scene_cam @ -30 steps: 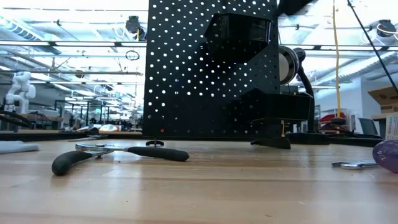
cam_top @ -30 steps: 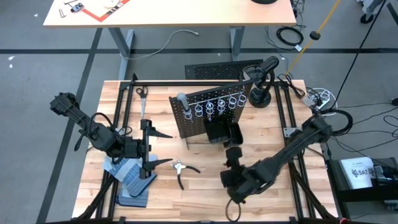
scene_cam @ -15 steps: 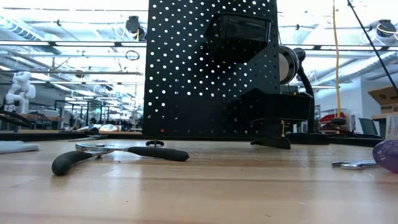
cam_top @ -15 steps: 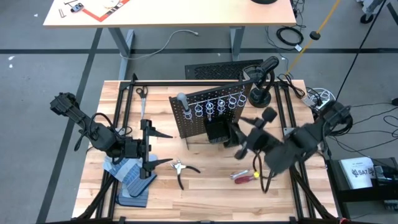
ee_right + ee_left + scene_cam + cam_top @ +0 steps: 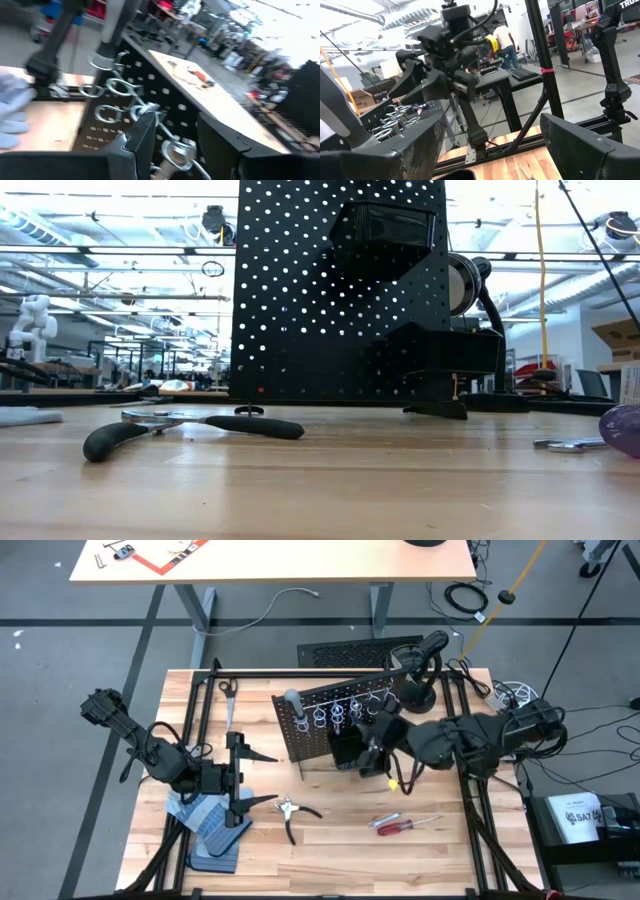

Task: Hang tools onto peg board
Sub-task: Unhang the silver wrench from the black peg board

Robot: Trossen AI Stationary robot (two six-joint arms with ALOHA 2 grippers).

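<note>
I should keep moving in until my right gripper's fingers close on the tool's top end [image 5: 184, 147], because they are open on both sides of the silver tool in its ring [image 5: 176, 154].
The black peg board [image 5: 330, 725] stands upright mid-table, with a row of silver rings [image 5: 345, 710] and a black bin [image 5: 350, 750]. A grey-handled screwdriver [image 5: 292, 700] sticks in a ring at the board's left end. My right gripper [image 5: 372, 737] is raised at the board's right part, close to the rings [image 5: 117, 85], part open and empty. The pliers [image 5: 290, 810] and a red-handled screwdriver [image 5: 398, 824] lie flat on the wood in front of the board. My left gripper [image 5: 237, 778] waits open at the left, nothing between its fingers [image 5: 420, 145]. My right gripper holds nothing between its two fingers; one of the board's rings shows between them. The fingers [image 5: 140, 142] come about level from the table's right side toward the board. The gripper is lifted clear of the table. In the high view the fingers show, reaching toward the rings.
Blue-grey gloves [image 5: 205, 815] lie under the left gripper. A black stand [image 5: 420, 690] rises behind the board's right end and a ribbed mat [image 5: 345, 652] lies beyond it. A small tool [image 5: 228, 688] lies far left. A silver wrench [image 5: 565, 445] shows on the wood in the low view.
My right gripper has risen from the table in front of the board and gone toward the far edge, up to the rings. It has tipped from pointing down to about level and rolled. The red-handled screwdriver now shows where the gripper had been.
</note>
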